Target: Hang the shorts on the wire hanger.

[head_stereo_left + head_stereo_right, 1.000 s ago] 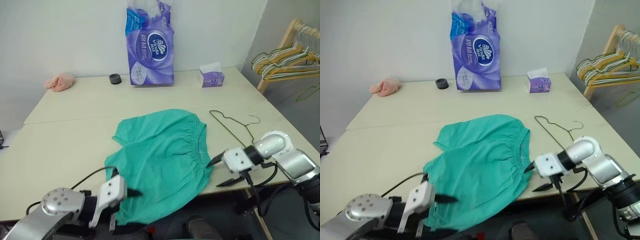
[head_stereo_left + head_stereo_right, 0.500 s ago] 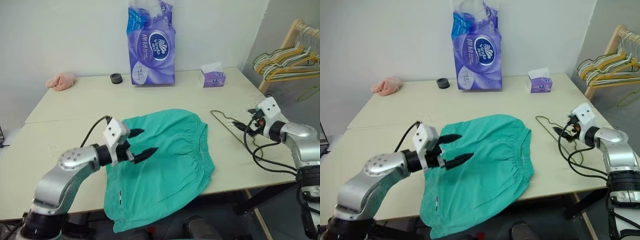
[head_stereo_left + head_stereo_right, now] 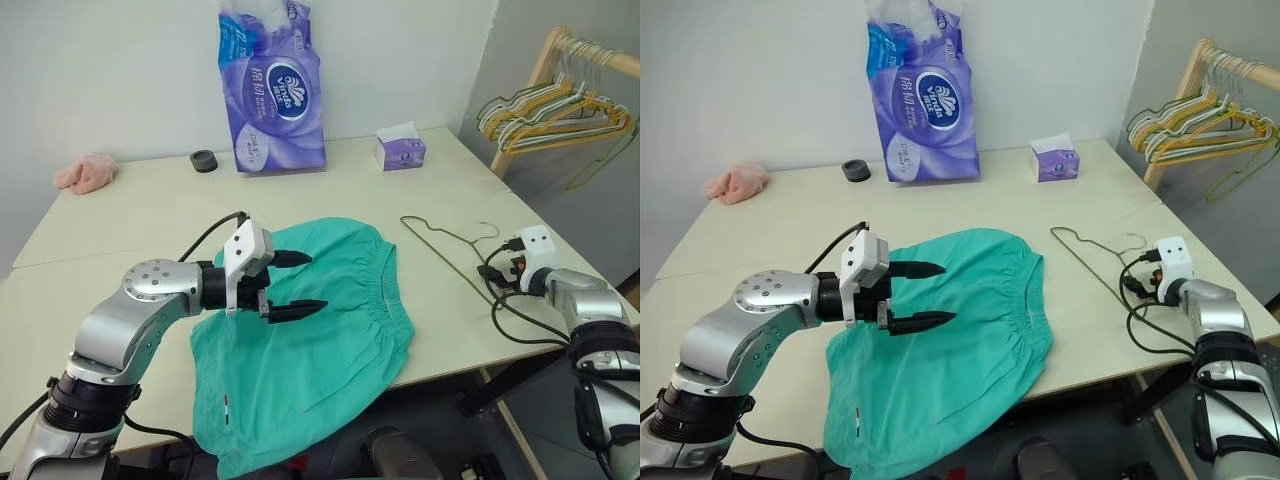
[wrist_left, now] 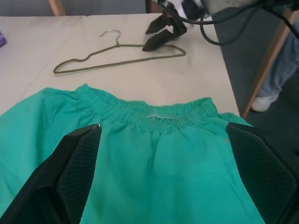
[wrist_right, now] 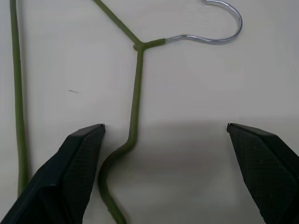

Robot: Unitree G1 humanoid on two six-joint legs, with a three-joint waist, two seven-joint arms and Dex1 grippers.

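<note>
I expect the shorts' waistband (image 3: 391, 285) to stretch much wider when I pull it over the wire hanger's shoulder, because it is gathered in close puckers (image 3: 397, 312).
The teal-green shorts (image 3: 330, 360) lie flat near the table's front edge, with the gathered waistband (image 4: 154, 116) facing the wire hanger. My left gripper (image 3: 312, 282) is well above the shorts' upper left part, pointing toward the waistband, open and holding nothing. The thin olive wire hanger (image 3: 432, 228) lies flat on the table to the right of the shorts, hook (image 5: 224, 28) toward the far side. My right gripper (image 5: 166, 126) is low over the hanger's shoulder wire near the neck, open, with the wire (image 5: 135, 93) running between its fingers.
A tall purple tissue pack (image 3: 270, 90), a small purple tissue box (image 3: 400, 152), a black roll (image 3: 203, 160) and a pink cloth lump (image 3: 85, 172) stand along the table's far side. A wooden rack with yellow and pale green hangers (image 3: 550, 110) stands beyond the table's right edge.
My left gripper rose from the table's front edge to above the shorts. My right gripper swung from the waistband over to the hanger and opened wider. The camera turned right.
</note>
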